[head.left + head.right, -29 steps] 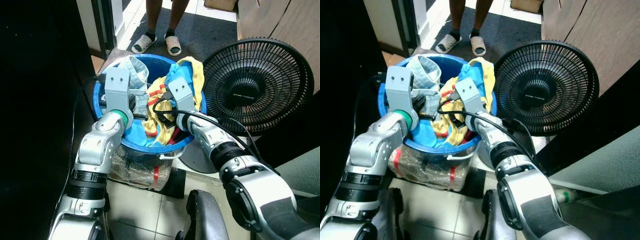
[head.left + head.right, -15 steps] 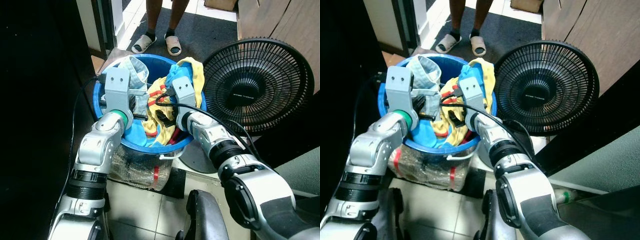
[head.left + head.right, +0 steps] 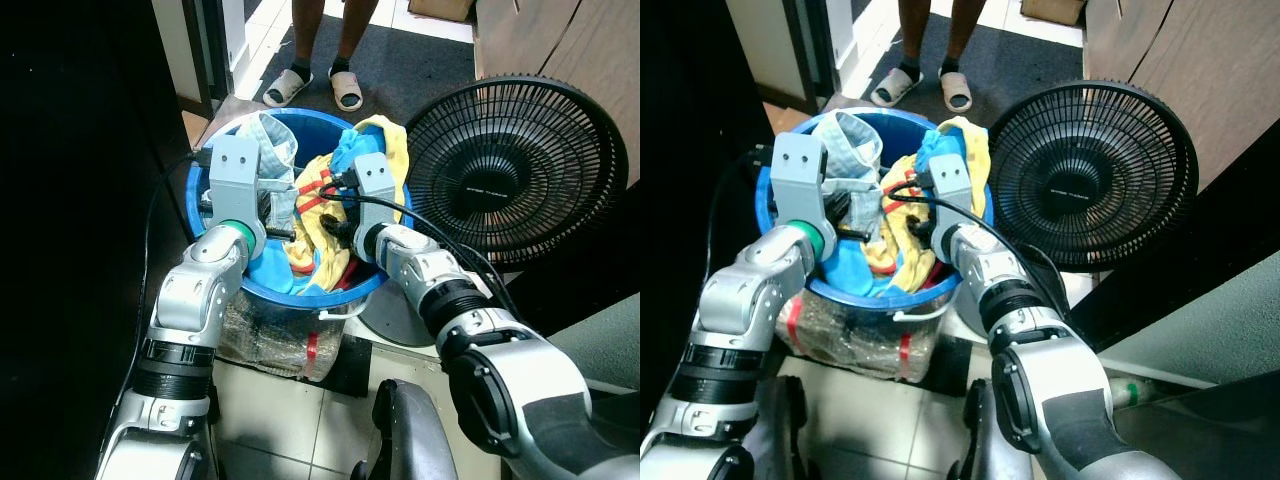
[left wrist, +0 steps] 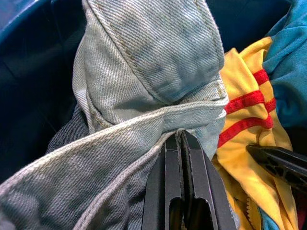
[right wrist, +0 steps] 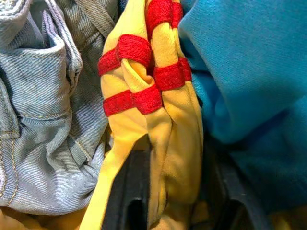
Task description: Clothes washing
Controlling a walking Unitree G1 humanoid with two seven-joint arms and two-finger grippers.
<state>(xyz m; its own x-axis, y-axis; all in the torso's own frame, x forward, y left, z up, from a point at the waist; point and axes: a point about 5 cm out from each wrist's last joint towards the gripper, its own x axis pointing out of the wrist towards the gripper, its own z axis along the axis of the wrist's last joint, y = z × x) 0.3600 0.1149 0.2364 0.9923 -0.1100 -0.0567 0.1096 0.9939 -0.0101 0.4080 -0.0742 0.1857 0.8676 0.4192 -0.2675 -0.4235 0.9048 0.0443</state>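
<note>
My gripper will bring the teal part [image 3: 384,136] up along with the yellow part [image 3: 322,215] when it lifts the yellow-and-teal garment, because yellow cloth borders the teal part at the bucket's rim.
A blue bucket [image 3: 300,292] in front of me holds a heap of clothes: light denim jeans [image 4: 153,62] and a yellow-and-teal garment with red stripes [image 5: 158,129]. My left gripper [image 4: 179,134] reaches into the bucket's left half, its fingers close together against a folded edge of the jeans. My right gripper [image 5: 175,153] is in the bucket's middle. Its black fingers [image 5: 129,191] stand apart on either side of a hanging fold of the yellow-and-teal garment. One right finger [image 4: 278,165] shows beside the yellow cloth in the left wrist view.
A black floor fan [image 3: 515,170] stands close to the bucket on the right. A person's sandalled feet [image 3: 315,85] are on the dark mat beyond it. A dark wall [image 3: 70,200] closes the left side. A plastic-wrapped bundle [image 3: 270,335] lies under the bucket.
My right wrist has shifted slightly to the right and turned more upright over the yellow-and-teal garment. The left arm and the jeans have stayed where they were.
</note>
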